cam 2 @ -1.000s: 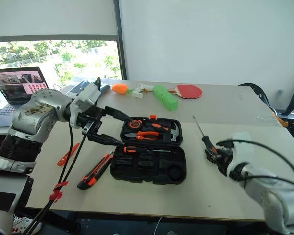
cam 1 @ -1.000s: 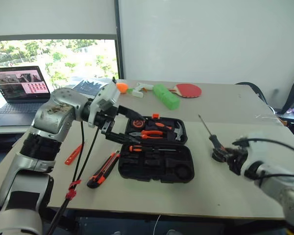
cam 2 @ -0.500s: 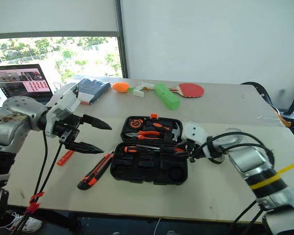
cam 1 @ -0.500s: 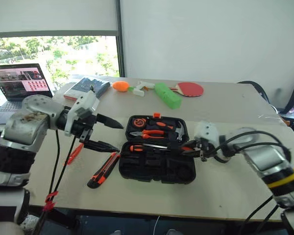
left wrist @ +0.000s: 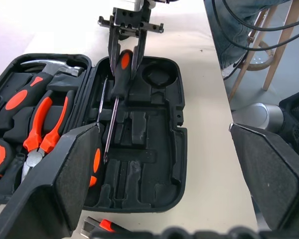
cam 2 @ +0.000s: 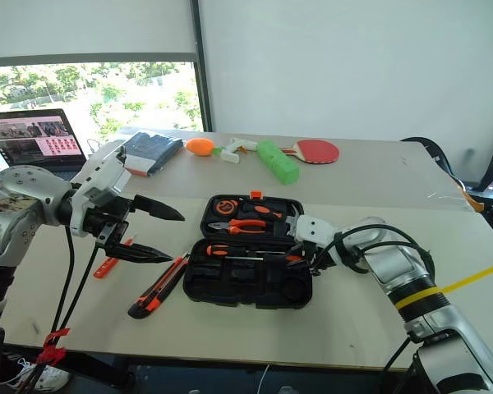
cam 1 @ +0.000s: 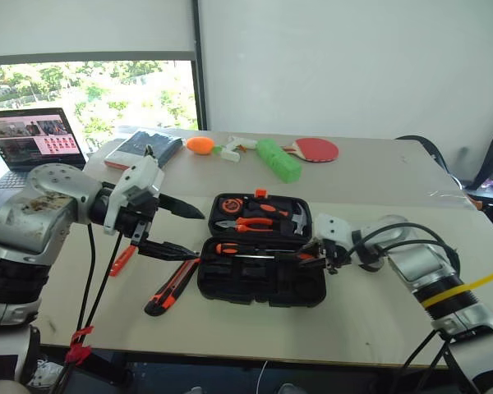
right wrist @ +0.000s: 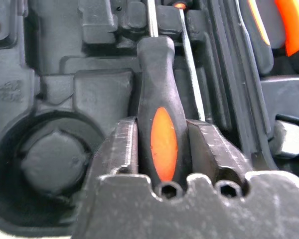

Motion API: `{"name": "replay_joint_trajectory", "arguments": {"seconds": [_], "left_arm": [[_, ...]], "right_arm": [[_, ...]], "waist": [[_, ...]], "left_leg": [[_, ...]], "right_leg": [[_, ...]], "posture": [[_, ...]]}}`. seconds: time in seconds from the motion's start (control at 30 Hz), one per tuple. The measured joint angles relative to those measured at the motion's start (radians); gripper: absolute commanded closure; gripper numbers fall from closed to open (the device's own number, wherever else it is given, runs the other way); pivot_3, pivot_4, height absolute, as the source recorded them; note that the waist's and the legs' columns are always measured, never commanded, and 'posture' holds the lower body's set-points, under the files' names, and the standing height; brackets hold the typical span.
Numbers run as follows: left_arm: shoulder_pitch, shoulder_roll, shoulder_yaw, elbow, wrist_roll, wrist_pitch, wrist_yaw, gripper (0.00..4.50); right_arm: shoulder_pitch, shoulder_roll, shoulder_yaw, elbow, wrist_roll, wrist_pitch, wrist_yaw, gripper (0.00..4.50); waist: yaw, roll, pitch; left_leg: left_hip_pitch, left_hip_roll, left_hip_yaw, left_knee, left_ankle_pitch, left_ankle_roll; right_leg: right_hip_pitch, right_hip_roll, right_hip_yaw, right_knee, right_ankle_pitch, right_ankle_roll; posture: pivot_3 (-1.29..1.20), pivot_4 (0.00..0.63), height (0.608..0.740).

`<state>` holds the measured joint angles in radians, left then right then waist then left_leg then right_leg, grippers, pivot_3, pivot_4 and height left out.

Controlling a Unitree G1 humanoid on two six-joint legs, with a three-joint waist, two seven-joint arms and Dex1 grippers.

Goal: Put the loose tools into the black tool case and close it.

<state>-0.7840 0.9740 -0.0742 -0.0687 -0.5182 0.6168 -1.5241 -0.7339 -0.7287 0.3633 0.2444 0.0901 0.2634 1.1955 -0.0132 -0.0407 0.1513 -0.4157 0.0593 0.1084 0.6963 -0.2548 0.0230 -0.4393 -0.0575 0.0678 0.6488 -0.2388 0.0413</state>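
I see a narrow empty slot (left wrist: pixel 122 179) running beside the screwdriver's stem, so I expect the slim orange tester (cam 1: pixel 123 261) to settle in lengthwise when I press it down.
The black tool case (cam 1: pixel 230 283) lies open in the middle of the table, with pliers, a hammer, a tape measure (cam 1: pixel 228 205) and a screwdriver (cam 1: pixel 238 248) in its slots. My right gripper (cam 1: pixel 323 254) is at the case's right edge, shut on a black-and-orange screwdriver (left wrist: pixel 120 74) whose shaft lies over the moulded slots; the handle (right wrist: pixel 164 139) sits between the pads. My left gripper (cam 1: pixel 199 236) hovers open and empty left of the case. Below it on the table lie the utility knife (cam 1: pixel 172 286) and the slim orange tester (cam 1: pixel 123 258).
A laptop (cam 1: pixel 33 144) and a dark book (cam 1: pixel 144 146) sit at the back left. A green foam block (cam 1: pixel 278 160), a red paddle (cam 1: pixel 316 149) and an orange object (cam 1: pixel 201 145) lie behind the case. Cables hang from my left arm.
My right gripper has carried the screwdriver from the table's right side to the open case. My left gripper has drawn back leftward from over the case, still open.
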Motion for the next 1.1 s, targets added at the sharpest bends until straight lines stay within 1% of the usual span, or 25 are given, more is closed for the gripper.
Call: {"name": "replay_joint_trajectory", "arguments": {"seconds": [0.03,0.13,0.17,0.3,0.37,0.4,0.43,0.5,0.6,0.67,0.7,0.77,0.8,1.1], "left_arm": [[0.0,-0.001,0.0,0.0,0.0,0.0,0.002,0.0],[-0.001,-0.003,0.0,0.002,0.001,-0.001,0.003,0.0],[-0.002,-0.003,0.0,0.003,0.001,-0.001,0.003,0.0],[-0.012,-0.015,0.0,0.014,0.003,-0.005,0.001,0.0],[-0.015,-0.02,-0.001,0.019,0.004,-0.006,0.001,0.0],[-0.016,-0.027,-0.001,0.022,0.004,-0.008,0.002,0.0],[-0.016,-0.03,-0.002,0.022,0.004,-0.008,0.001,0.0],[-0.016,-0.034,-0.003,0.027,0.006,-0.01,0.001,0.0],[-0.027,-0.041,-0.012,0.038,0.009,-0.023,-0.002,0.0],[-0.031,-0.042,-0.015,0.04,0.01,-0.029,-0.005,0.0],[-0.032,-0.043,-0.017,0.042,0.01,-0.03,-0.007,0.0],[-0.032,-0.043,-0.018,0.044,0.01,-0.032,-0.008,0.0],[-0.032,-0.043,-0.019,0.044,0.01,-0.033,-0.008,0.0],[-0.031,-0.039,-0.019,0.042,0.01,-0.033,-0.007,0.0]], "right_arm": [[0.0,0.002,-0.006,0.0,0.0,0.003,-0.002,1.25],[0.001,0.006,-0.027,-0.01,0.001,0.023,0.0,0.18],[0.002,0.006,-0.027,-0.017,0.002,0.029,0.001,0.05],[0.005,0.005,-0.051,-0.064,0.016,0.075,0.009,0.05],[0.004,0.004,-0.072,-0.085,0.037,0.102,0.012,0.6],[0.003,0.005,-0.092,-0.108,0.054,0.134,0.016,0.79],[0.002,0.005,-0.097,-0.118,0.06,0.144,0.018,1.26],[0.002,0.007,-0.099,-0.126,0.068,0.157,0.02,1.69],[0.002,0.037,-0.095,-0.138,0.069,0.175,0.016,2.81],[0.002,0.053,-0.088,-0.138,0.068,0.179,0.012,3.36],[0.003,0.058,-0.081,-0.138,0.066,0.179,0.008,3.77],[0.003,0.07,-0.073,-0.134,0.052,0.179,-0.001,4.37],[0.003,0.076,-0.066,-0.131,0.048,0.179,-0.003,4.45],[-0.002,0.109,-0.039,-0.057,0.005,0.156,-0.012,4.45]], "waist": [[0.0,0.0,0.0],[0.0,0.0,0.0],[0.0,0.0,0.0],[0.0,0.0,0.0],[0.001,0.0,0.0],[0.001,0.0,0.0],[0.001,0.0,0.0],[0.001,0.0,0.0],[-0.001,0.0,0.0],[-0.001,0.0,0.0],[0.0,0.0,0.0],[0.0,0.0,0.0],[0.0,0.0,0.0],[0.0,0.0,0.0]], "left_leg": [[0.0,0.0,0.0,0.0,0.0,0.0],[0.0,0.0,0.0,0.0,0.0,0.0],[0.0,0.0,0.0,0.0,0.0,0.0],[0.0,0.0,0.0,0.0,0.0,0.0],[0.0,0.0,0.0,0.0,0.0,0.0],[0.0,0.0,0.0,0.0,0.0,0.0],[0.0,0.0,0.0,0.0,0.0,0.0],[0.0,0.0,0.0,0.0,0.0,0.0],[0.0,0.0,0.0,0.0,0.0,0.0],[0.0,0.0,0.0,0.0,0.0,0.0],[0.0,0.0,0.0,0.0,0.0,0.0],[0.0,0.0,0.0,0.0,0.0,0.0],[0.0,0.0,0.0,0.0,0.0,0.0],[0.0,0.0,0.0,0.0,0.0,0.0]], "right_leg": [[0.0,0.0,0.0,0.0,0.0,0.0],[0.0,0.0,0.0,0.0,0.0,0.0],[0.0,0.0,0.0,0.0,0.0,0.0],[0.0,0.0,0.0,0.0,0.0,0.0],[0.0,0.0,0.0,0.0,0.0,0.0],[0.0,0.0,0.0,0.0,0.0,0.0],[0.0,0.0,0.0,0.0,0.0,0.0],[0.0,0.0,0.0,0.0,0.0,0.0],[0.0,0.0,0.0,0.0,0.0,0.0],[0.0,0.0,0.0,0.0,0.0,0.0],[0.0,0.0,0.0,0.0,0.0,0.0],[0.0,0.0,0.0,0.0,0.0,0.0],[0.0,0.0,0.0,0.0,0.0,0.0],[0.0,0.0,0.0,0.0,0.0,0.0]], "posture": [[0.0,0.15,0.736],[0.0,0.15,0.736],[0.0,0.15,0.736],[0.0,0.15,0.736],[0.0,0.15,0.736],[0.0,0.15,0.736],[0.0,0.15,0.736],[0.0,0.15,0.736],[0.0,0.15,0.736],[0.0,0.15,0.736],[0.0,0.15,0.736],[0.0,0.15,0.736],[0.0,0.15,0.736],[0.0,0.15,0.736]]}}
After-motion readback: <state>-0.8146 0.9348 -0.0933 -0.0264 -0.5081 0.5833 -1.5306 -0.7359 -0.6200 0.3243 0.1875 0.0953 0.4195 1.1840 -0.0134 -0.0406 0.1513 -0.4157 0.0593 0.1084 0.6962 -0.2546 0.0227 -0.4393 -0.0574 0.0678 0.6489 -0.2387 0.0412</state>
